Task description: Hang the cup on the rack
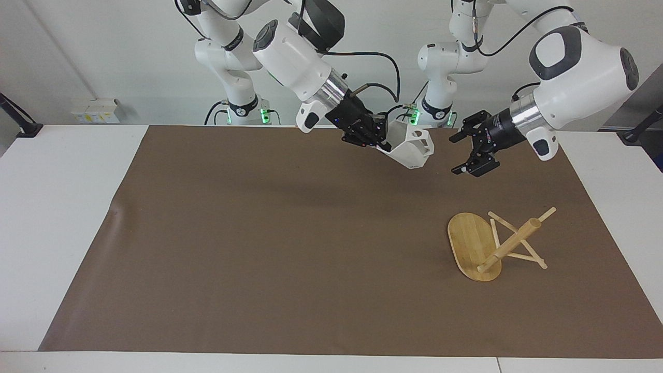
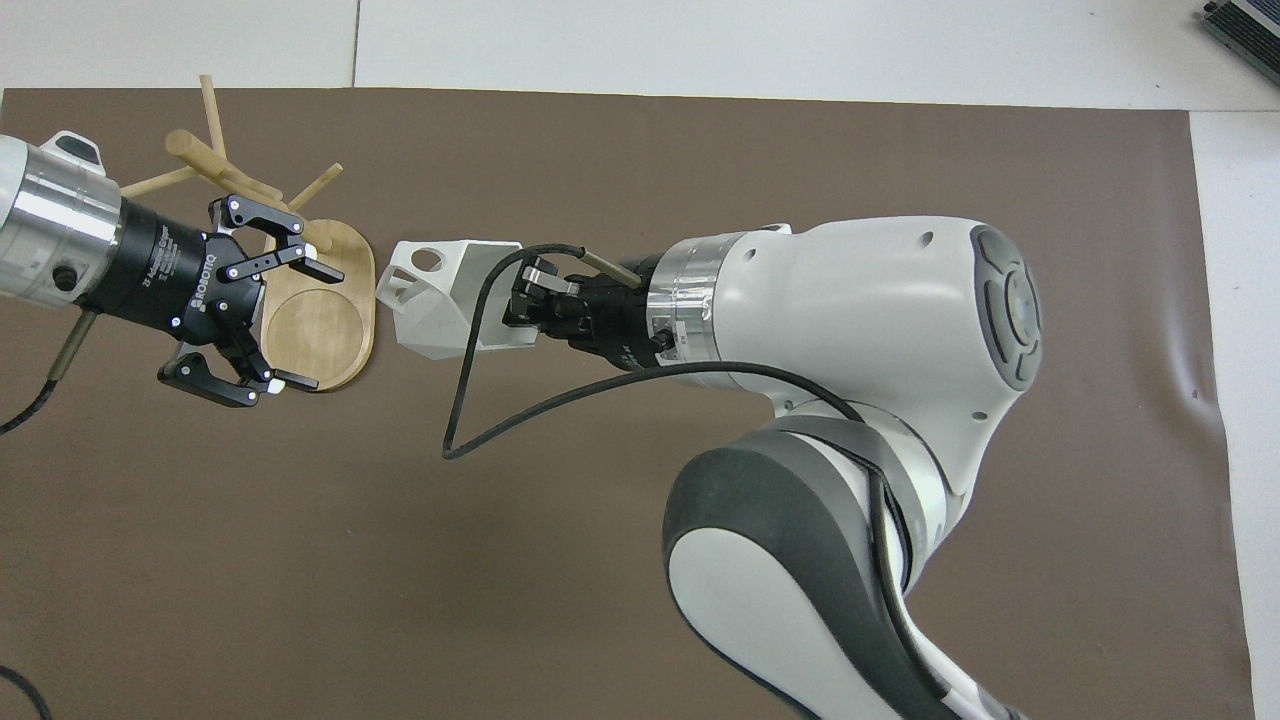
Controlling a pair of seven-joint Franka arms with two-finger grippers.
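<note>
The white cup (image 2: 456,300) should slip onto the rack's thin peg when I push it, because the cup handle's opening (image 2: 426,259) looks wider than the peg.
The white faceted cup (image 1: 413,147) hangs in the air, held at its rim by my right gripper (image 1: 380,140), which is shut on it; the pierced handle points toward the left arm's end. It also shows in the overhead view (image 2: 435,300) with the right gripper (image 2: 520,310). My left gripper (image 1: 456,155) is open and empty, level with the cup, a short gap away and facing it. From above the left gripper (image 2: 318,328) covers the rack's base. The bamboo rack (image 1: 510,243) stands upright on the mat, its oval base (image 1: 469,238) flat, pegs (image 2: 210,105) sticking out.
A brown mat (image 1: 259,248) covers most of the white table (image 1: 57,207). A black cable (image 2: 470,400) loops down from the right wrist. Both arms' bases stand at the table's robot edge.
</note>
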